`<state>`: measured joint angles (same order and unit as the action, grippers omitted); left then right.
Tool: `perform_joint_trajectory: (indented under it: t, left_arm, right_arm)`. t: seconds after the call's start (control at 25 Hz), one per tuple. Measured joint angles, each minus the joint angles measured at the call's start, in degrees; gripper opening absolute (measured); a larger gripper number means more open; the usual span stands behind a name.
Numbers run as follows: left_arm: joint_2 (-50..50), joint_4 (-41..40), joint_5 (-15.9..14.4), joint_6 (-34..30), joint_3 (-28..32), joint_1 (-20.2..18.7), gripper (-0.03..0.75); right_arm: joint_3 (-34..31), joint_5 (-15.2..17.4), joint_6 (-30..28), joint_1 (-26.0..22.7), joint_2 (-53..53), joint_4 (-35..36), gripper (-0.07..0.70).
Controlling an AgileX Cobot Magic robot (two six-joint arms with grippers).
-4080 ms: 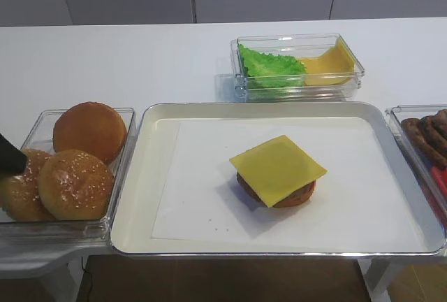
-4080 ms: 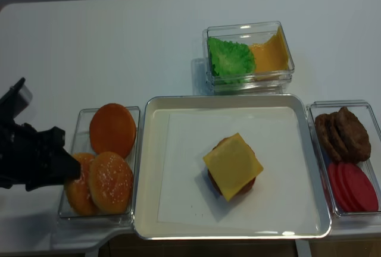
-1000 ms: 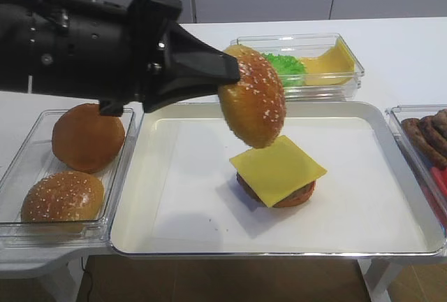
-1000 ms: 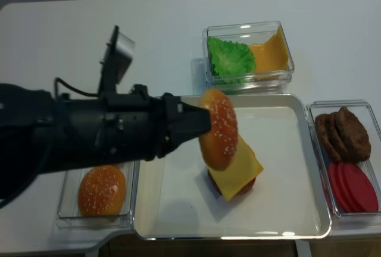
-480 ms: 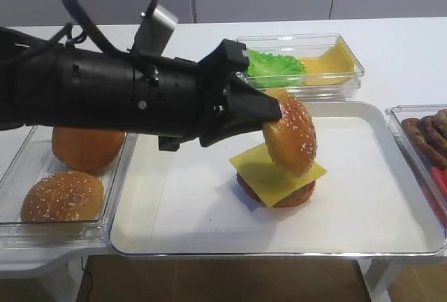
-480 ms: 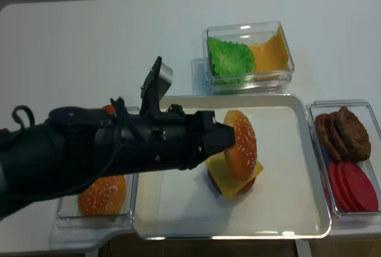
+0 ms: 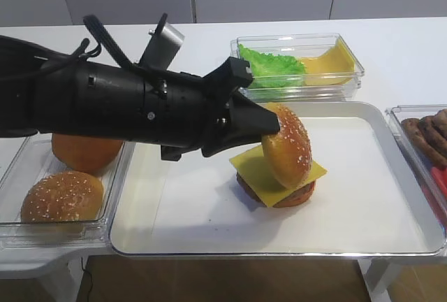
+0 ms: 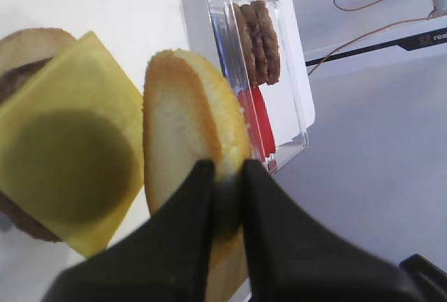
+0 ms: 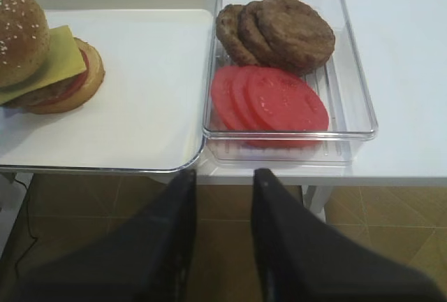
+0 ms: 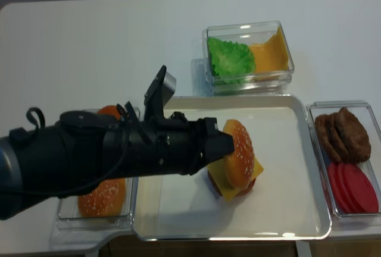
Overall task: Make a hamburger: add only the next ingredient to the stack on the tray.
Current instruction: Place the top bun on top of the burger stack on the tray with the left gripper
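The seeded bun top is standing on its edge [image 7: 287, 182] against the cheese slice, so next my left gripper lifts the bun top and tips it flat over the stack [image 7: 261, 174].
The seeded bun top [image 7: 286, 147] stands tilted on its edge over the stack, with my left gripper [image 7: 269, 126] shut on its rim. Its lower edge looks to touch the yellow cheese slice [image 7: 249, 170], which lies on the brown patty [image 7: 295, 196] on the paper-lined metal tray [image 7: 370, 176]. In the left wrist view the black fingers pinch the bun top [image 8: 188, 120] next to the cheese [image 8: 70, 141]. My right gripper [image 9: 223, 173] hangs open and empty just beyond the table's front edge, near the tray's corner [image 9: 188, 155].
A clear tub at the left holds a smooth bun [image 7: 87, 152] and another seeded bun [image 7: 63, 197]. A tub with lettuce [image 7: 272, 64] and cheese stands behind the tray. At the right, a tub [image 9: 353, 85] holds patties [image 9: 293, 29] and tomato slices [image 9: 279, 99].
My left arm has carried the seeded bun up from the left tub and to the right onto the stack. The grip on the bun has stayed shut.
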<state>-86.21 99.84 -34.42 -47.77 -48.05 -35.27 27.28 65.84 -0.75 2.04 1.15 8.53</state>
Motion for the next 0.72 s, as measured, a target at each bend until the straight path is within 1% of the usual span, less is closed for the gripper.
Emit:
perform_joint_trajectory:
  t: [0.16, 0.32, 0.48, 0.64, 0.72]
  left_arm:
    - [-0.1, 0.0, 0.0, 0.0, -0.5, 0.0, 0.083]
    - [-0.6, 0.0, -0.9, 0.0, -3.6, 0.0, 0.083]
    - [-0.7, 0.0, -1.4, 0.0, -4.4, 0.0, 0.083]
    - [-3.2, 0.0, -3.7, 0.0, -4.4, 0.0, 0.083]
    - [-4.8, 0.0, -4.3, 0.0, -4.4, 0.0, 0.082]
  right_arm:
    - [0.0, 0.0, 0.0, 0.0, 0.0, 0.0, 0.207]
    - [0.0, 0.0, 0.0, 0.0, 0.0, 0.0, 0.207]
    - [0.0, 0.0, 0.0, 0.0, 0.0, 0.0, 0.207]
    - [0.0, 0.0, 0.0, 0.0, 0.0, 0.0, 0.205]
    - [0.0, 0.0, 0.0, 0.0, 0.0, 0.0, 0.205]
